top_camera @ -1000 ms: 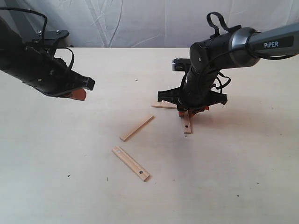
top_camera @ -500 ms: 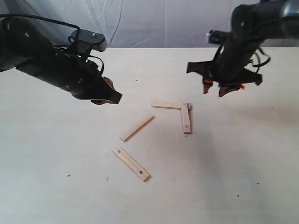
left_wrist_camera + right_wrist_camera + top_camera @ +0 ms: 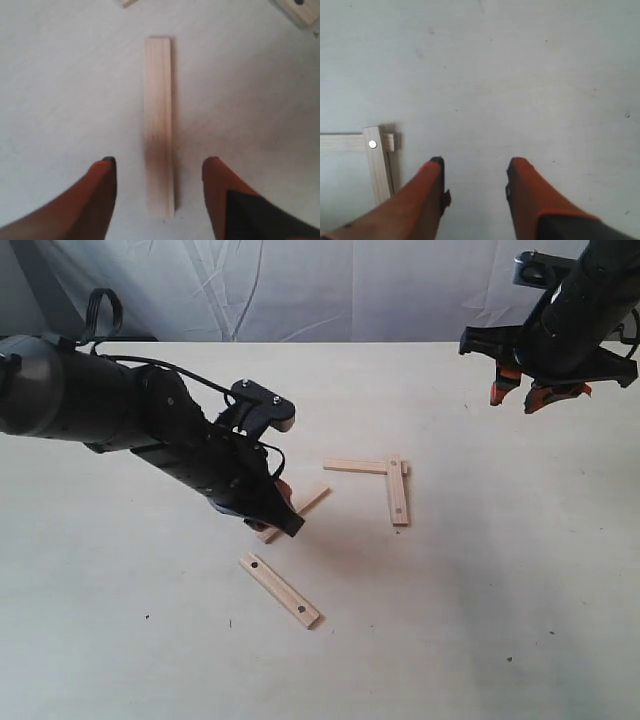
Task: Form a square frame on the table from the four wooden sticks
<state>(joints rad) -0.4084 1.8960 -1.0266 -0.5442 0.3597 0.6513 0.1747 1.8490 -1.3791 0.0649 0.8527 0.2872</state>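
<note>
Next, I turn and lay the slanted stick [image 3: 312, 498] across the flat stick's loose end [image 3: 330, 465] with my left gripper, because that slanted stick lies crooked to the L, far from my right gripper.
Four wooden sticks lie on the table [image 3: 480, 580]. Two of them form an L: a flat one [image 3: 352, 466] and a crossing one [image 3: 399, 495] with small holes, overlapping at the corner [image 3: 372, 144]. A third, slanted stick [image 3: 310, 499] lies left of them, and my left gripper [image 3: 275, 508] hovers open over its near end. In the left wrist view this stick [image 3: 159, 120] runs straight between the two orange fingers [image 3: 102, 185], apart from both. The fourth stick [image 3: 279, 590] lies nearer the front. My right gripper [image 3: 517, 398] hangs open and empty, raised at the back right.
White cloth [image 3: 330, 285] hangs behind the table's far edge. Corners of other sticks [image 3: 300, 9] peek in at the edge of the left wrist view. Bare tabletop [image 3: 520, 75] lies under the right gripper.
The right gripper let go of the crossing stick at the L corner and rose away to the back right. The left arm swung in from the left and came down over the slanted stick.
</note>
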